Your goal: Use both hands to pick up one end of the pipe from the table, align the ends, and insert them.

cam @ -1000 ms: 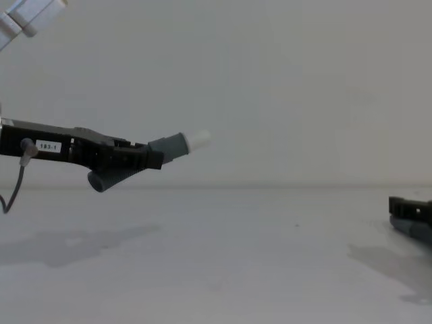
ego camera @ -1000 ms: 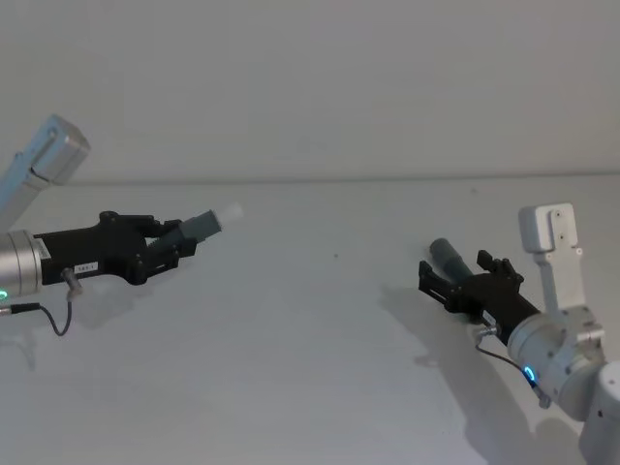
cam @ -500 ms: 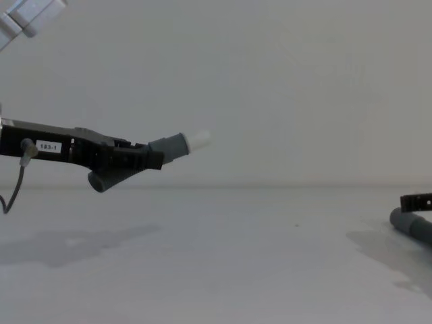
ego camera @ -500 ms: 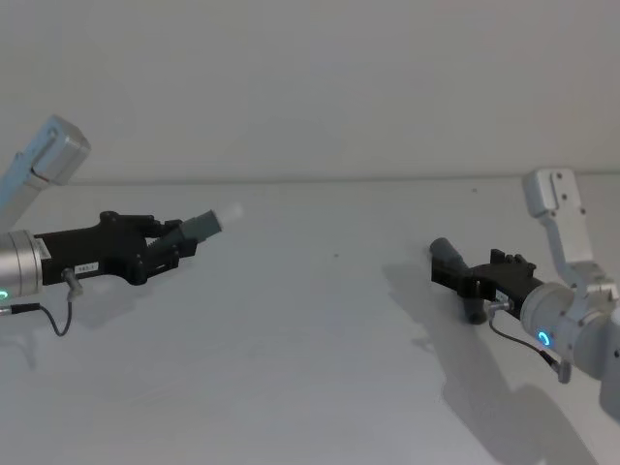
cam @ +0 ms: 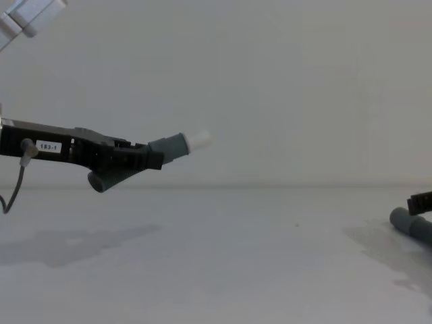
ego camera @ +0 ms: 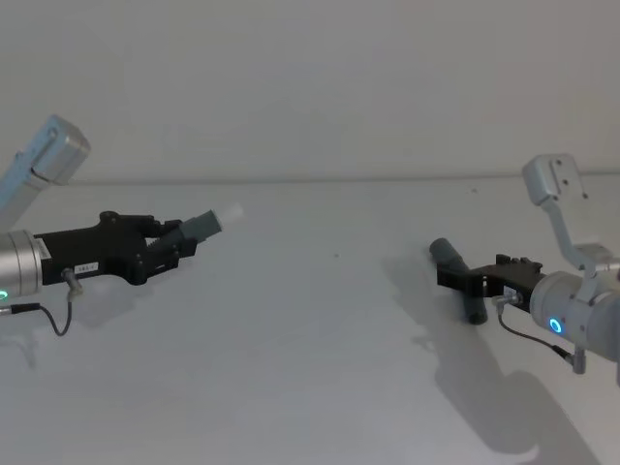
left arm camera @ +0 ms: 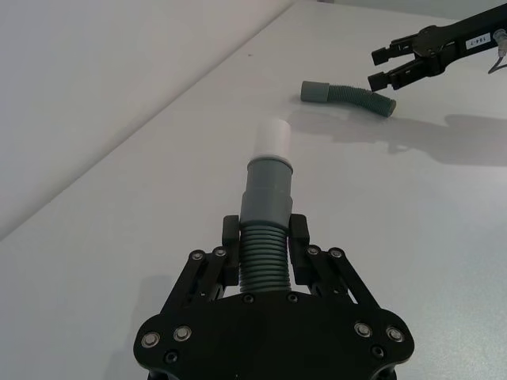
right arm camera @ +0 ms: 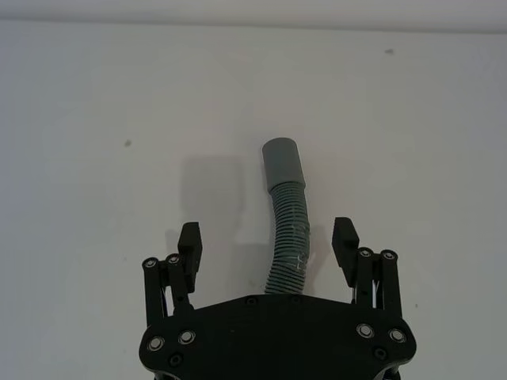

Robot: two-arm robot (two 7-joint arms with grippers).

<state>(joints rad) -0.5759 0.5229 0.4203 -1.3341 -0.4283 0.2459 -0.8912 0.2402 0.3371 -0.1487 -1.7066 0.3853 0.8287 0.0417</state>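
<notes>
The other pipe piece [cam: 409, 224] should hold its sleeve out straight when I lift it, because the raised pipe piece [cam: 170, 147] sticks straight out past my left gripper.
My left gripper [ego camera: 179, 247] is shut on a ribbed dark grey pipe piece [ego camera: 203, 225] and holds it raised above the table [ego camera: 310, 339], white tip [ego camera: 231, 211] pointing right. The left wrist view shows its fingers [left arm camera: 297, 229] clamping the ribbed part [left arm camera: 265, 261], the white tip [left arm camera: 274, 138] ahead. The other pipe piece [ego camera: 447, 254] lies on the table at the right, sleeve end [right arm camera: 281, 162] pointing away. My right gripper [ego camera: 448, 276] is open just above it, fingers [right arm camera: 342, 233] wide on either side of the tube [right arm camera: 288, 218], not touching.
A thin black cable [ego camera: 53, 315] hangs from the left wrist. The pale wall [ego camera: 310, 87] meets the table's far edge. Between the two grippers the white table surface is bare. In the chest view the lying piece [cam: 408, 223] sits at the right edge.
My right gripper has turned and moved slightly sideways, still open above the lying pipe piece, which stays on the table. The left gripper and its piece have not moved.
</notes>
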